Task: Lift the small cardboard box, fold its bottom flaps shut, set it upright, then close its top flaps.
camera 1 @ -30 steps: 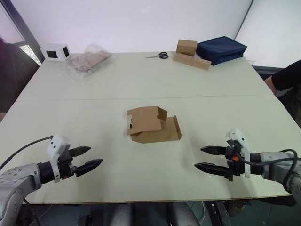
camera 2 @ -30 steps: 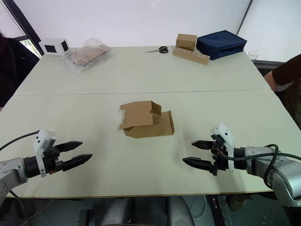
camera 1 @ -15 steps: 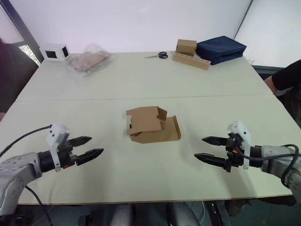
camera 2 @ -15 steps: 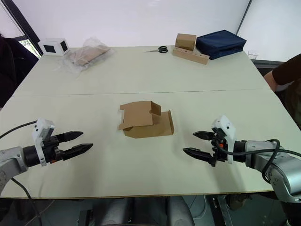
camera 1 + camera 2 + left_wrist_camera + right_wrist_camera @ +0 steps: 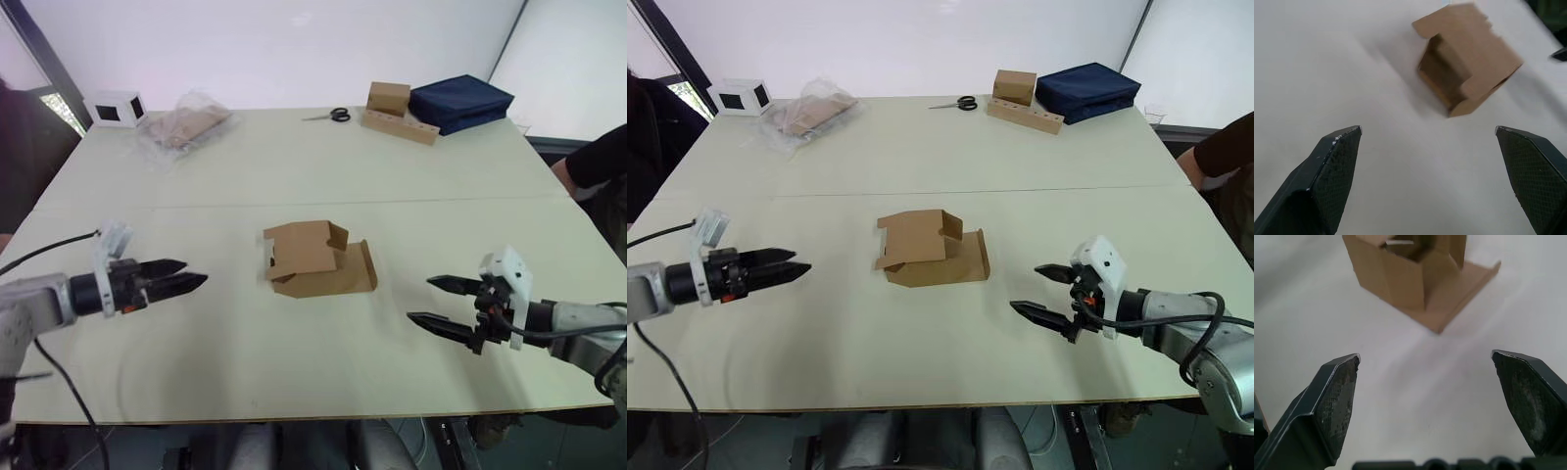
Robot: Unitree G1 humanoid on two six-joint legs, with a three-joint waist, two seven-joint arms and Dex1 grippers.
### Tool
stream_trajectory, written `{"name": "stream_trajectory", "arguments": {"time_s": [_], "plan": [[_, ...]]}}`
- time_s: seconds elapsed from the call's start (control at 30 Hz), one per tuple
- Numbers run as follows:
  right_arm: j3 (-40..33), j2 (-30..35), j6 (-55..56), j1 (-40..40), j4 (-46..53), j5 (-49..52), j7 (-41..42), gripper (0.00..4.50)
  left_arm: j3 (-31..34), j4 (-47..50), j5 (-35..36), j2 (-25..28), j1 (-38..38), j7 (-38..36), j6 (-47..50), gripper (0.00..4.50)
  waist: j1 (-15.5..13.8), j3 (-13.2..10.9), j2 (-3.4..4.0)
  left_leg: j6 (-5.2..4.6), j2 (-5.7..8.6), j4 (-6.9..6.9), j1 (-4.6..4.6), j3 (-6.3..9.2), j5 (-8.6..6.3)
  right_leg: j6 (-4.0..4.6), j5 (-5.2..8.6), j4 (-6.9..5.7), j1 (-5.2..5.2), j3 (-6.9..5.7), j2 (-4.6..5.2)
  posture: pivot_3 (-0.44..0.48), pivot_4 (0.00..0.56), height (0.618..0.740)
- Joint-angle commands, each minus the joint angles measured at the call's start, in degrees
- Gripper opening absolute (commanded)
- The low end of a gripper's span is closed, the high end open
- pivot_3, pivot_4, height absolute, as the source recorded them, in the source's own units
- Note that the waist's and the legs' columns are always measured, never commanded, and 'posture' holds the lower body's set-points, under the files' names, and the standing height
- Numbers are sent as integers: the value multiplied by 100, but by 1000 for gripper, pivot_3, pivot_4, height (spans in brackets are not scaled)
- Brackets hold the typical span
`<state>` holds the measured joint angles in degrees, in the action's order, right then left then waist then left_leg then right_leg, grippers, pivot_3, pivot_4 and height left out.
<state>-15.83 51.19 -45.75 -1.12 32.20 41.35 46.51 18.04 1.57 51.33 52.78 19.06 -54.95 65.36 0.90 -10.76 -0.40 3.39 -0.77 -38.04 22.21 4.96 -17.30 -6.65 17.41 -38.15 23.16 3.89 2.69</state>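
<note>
I should expect the cardboard box (image 5: 303,248) to be empty and hollow all the way through when I pick it up, because flaps hang open (image 5: 367,265) at both ends.
The small cardboard box (image 5: 312,258) lies on its side in the middle of the table, and also shows in the left wrist view (image 5: 1469,58) and the right wrist view (image 5: 1405,271). Its flaps hang open, and one wide flap (image 5: 355,270) lies flat on the table toward my right. I cannot tell the top flaps from the bottom ones. My left gripper (image 5: 194,272) hovers open to the left of the box, pointing at it, well apart. My right gripper (image 5: 419,299) is open to the right of the box, also apart and holding nothing.
Along the far edge stand a white cube (image 5: 115,106), a plastic bag (image 5: 184,125), scissors (image 5: 333,116), a brown block on a holed wooden strip (image 5: 397,117) and a navy bag (image 5: 460,101). A person's arm (image 5: 598,162) reaches in at the right table edge.
My left gripper has moved away from the front edge, up level with the box, and its wrist has rolled. My right gripper has drifted slightly right. The box has not moved.
</note>
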Motion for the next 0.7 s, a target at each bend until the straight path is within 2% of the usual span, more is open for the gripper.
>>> {"name": "stream_trajectory", "arguments": {"time_s": [0.03, 0.17, 0.33, 0.7], "plan": [[80, 31, -115, -349, 618, 185, -257, 4456, -301, -550, 341, -287, 722, -1, 751, 4500, 10, 1, 0, 0, 0, 0, 0, 1, 0, 0, 0, 1, 0, 0, -1, 0, 150, 740], [179, 10, -283, -620, 959, 274, -561, 4456, -581, -1296, 249, -800, 1453, 191, 1220, 4500, 17, 0, -1, 1, 0, 0, 2, 1, 0, 0, 0, 1, 2, 0, 0, 0, 150, 740], [312, 6, -552, -866, 1325, 433, -933, 4456, -991, -2122, -18, -1353, 2108, 180, 1342, 4500, 15, 0, -2, 2, 1, -4, 7, 3, 1, 0, 0, -2, 8, 0, -1, 0, 150, 740], [305, -55, -694, -695, 1523, 536, -1369, 4456, -1293, -3210, -456, -2004, 2775, -262, 1115, 4500, 13, 0, -2, 6, 3, -6, 11, 3, 3, 0, 0, -3, 13, 0, 0, 0, 150, 740]]}}
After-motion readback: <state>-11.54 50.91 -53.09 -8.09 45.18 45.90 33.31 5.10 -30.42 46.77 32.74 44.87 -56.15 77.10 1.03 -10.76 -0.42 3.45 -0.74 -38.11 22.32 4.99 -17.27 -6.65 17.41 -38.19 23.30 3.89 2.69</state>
